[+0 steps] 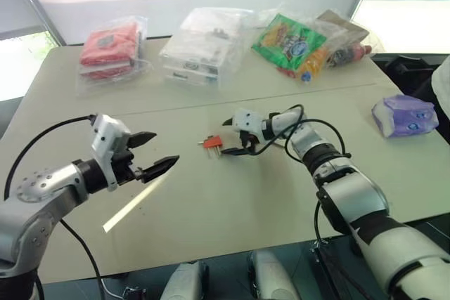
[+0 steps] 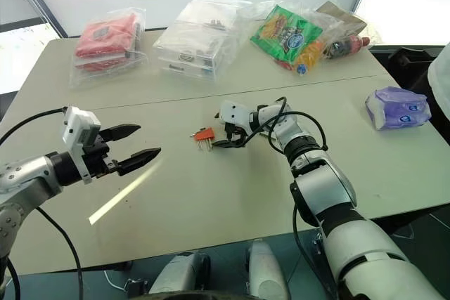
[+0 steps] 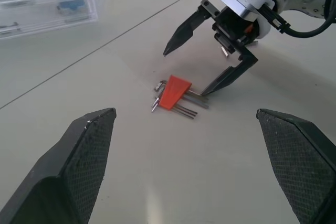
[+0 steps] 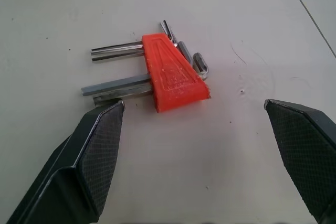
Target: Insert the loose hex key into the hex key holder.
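My gripper will push the loose hex key, and the key should slide in almost to its bend, because other keys [image 4: 119,86] go straight through the hex key holder [image 1: 212,142].
The hex key holder [image 1: 209,142], a small red-orange wedge with several short grey keys sticking out, lies flat at mid-table, also in the right wrist view [image 4: 173,74]. I cannot tell the loose hex key apart from the keys bunched at the holder. My right gripper [image 1: 230,137] is open just right of the holder and low over the table. In the left wrist view, one of its fingertips [image 3: 206,91] sits at the keys' ends. My left gripper [image 1: 166,147] hangs open to the left of the holder and apart from it, with nothing between its fingers.
Along the far edge lie a red packet in clear plastic [image 1: 109,47], a clear drawer box [image 1: 200,47], a green snack bag [image 1: 288,36] and a bottle [image 1: 344,53]. A purple packet [image 1: 404,116] sits at the right. The table's front edge [image 1: 211,261] is near.
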Controlling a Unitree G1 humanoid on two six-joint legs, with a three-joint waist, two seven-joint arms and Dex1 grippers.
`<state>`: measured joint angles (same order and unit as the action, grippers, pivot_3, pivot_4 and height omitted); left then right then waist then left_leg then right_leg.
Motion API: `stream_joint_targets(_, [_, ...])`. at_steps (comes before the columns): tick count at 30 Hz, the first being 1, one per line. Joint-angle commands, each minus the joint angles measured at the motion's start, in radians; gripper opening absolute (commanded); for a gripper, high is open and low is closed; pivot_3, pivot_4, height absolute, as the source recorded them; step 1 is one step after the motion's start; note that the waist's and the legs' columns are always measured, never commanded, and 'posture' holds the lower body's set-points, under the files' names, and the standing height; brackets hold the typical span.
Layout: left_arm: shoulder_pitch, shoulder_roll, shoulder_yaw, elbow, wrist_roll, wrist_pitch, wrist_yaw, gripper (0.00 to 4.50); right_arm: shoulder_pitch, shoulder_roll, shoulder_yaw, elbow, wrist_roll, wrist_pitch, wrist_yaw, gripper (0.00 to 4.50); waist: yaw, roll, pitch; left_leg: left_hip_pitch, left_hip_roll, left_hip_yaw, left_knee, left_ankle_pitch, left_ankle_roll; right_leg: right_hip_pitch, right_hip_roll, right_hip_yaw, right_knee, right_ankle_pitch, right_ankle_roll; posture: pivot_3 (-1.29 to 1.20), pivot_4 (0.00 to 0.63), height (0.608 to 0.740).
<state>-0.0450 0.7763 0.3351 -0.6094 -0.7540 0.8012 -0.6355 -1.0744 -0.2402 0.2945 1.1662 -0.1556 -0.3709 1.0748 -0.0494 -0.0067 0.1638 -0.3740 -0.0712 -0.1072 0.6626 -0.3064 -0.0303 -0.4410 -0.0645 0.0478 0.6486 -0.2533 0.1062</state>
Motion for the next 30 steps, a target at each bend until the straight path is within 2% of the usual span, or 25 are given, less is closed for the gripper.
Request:
stream_joint_targets(1, [0.001, 0.012, 0.028, -0.034, -0.012, -0.004, 0.011, 4.50, -0.022, 0.040, -0.005, 0.006, -0.008, 0.016, 0.001, 4.42, -0.002, 0.000, 0.000, 0.000, 0.000, 0.000, 0.000, 0.000, 0.000, 0.000, 0.000, 0.000, 0.000, 0.000, 0.000, 0.00, 0.150, 0.740])
stream_joint_targets(9, [0.007, 0.009, 0.021, -0.040, -0.008, -0.008, 0.018, 4.50, -0.032, 0.068, -0.024, 0.030, -0.007, 0.079, 0.016, 4.42, -0.006, 0.000, 0.000, 0.000, 0.000, 0.000, 0.000, 0.000, 0.000, 0.000, 0.000, 0.000, 0.000, 0.000, 0.000, 0.00, 0.150, 0.740])
stream_joint_targets(19, [0.002, 0.005, 0.005, -0.039, 0.005, -0.019, 0.028, 4.50, -0.029, 0.028, -0.011, 0.058, -0.054, 0.112, 0.016, 4.42, -0.003, 0.000, 0.000, 0.000, -0.001, -0.001, 0.000, 0.000, 0.000, 0.001, 0.000, 0.000, 0.000, 0.000, 0.000, 0.00, 0.150, 0.740])
stream_joint_targets(22, [-0.005, 0.002, -0.006, -0.034, 0.011, -0.025, 0.030, 4.50, -0.021, 0.025, -0.010, 0.061, -0.057, 0.128, 0.019, 3.64, 0.002, 0.000, 0.000, 0.000, -0.001, -0.001, 0.000, 0.000, 0.000, 0.001, 0.000, 0.000, 0.000, 0.000, 0.000, 0.00, 0.150, 0.740])
stream_joint_targets(26, [-0.014, 0.003, -0.012, -0.025, 0.014, -0.028, 0.025, 4.50, -0.014, 0.024, -0.010, 0.061, -0.061, 0.128, 0.015, 1.73, 0.006, 0.000, 0.000, 0.001, -0.001, -0.001, 0.001, 0.000, -0.001, 0.003, 0.000, 0.000, 0.000, 0.000, 0.000, 0.00, 0.150, 0.740])
stream_joint_targets(27, [-0.016, 0.004, -0.012, -0.023, 0.015, -0.029, 0.024, 4.50, -0.012, 0.024, -0.011, 0.060, -0.061, 0.127, 0.014, 1.12, 0.006, 0.000, 0.000, 0.001, -0.001, -0.001, 0.001, 0.000, -0.001, 0.003, 0.000, 0.000, 0.000, 0.000, 0.000, 0.00, 0.150, 0.740])
stream_joint_targets(28, [-0.017, 0.004, -0.012, -0.021, 0.016, -0.029, 0.021, 4.50, -0.010, 0.022, -0.009, 0.058, -0.064, 0.121, 0.011, 0.98, 0.006, 0.000, -0.001, 0.001, -0.001, -0.001, 0.001, 0.001, -0.001, 0.003, 0.000, 0.000, 0.000, 0.000, 0.000, 0.00, 0.150, 0.740])
stream_joint_targets(30, [-0.018, 0.005, -0.014, -0.017, 0.017, -0.030, 0.016, 4.50, -0.004, 0.013, -0.001, 0.047, -0.074, 0.099, -0.002, 0.99, 0.006, 0.000, -0.001, 0.001, -0.001, -0.001, 0.001, 0.001, -0.001, 0.003, 0.000, -0.001, 0.000, 0.000, 0.000, 0.00, 0.150, 0.740])
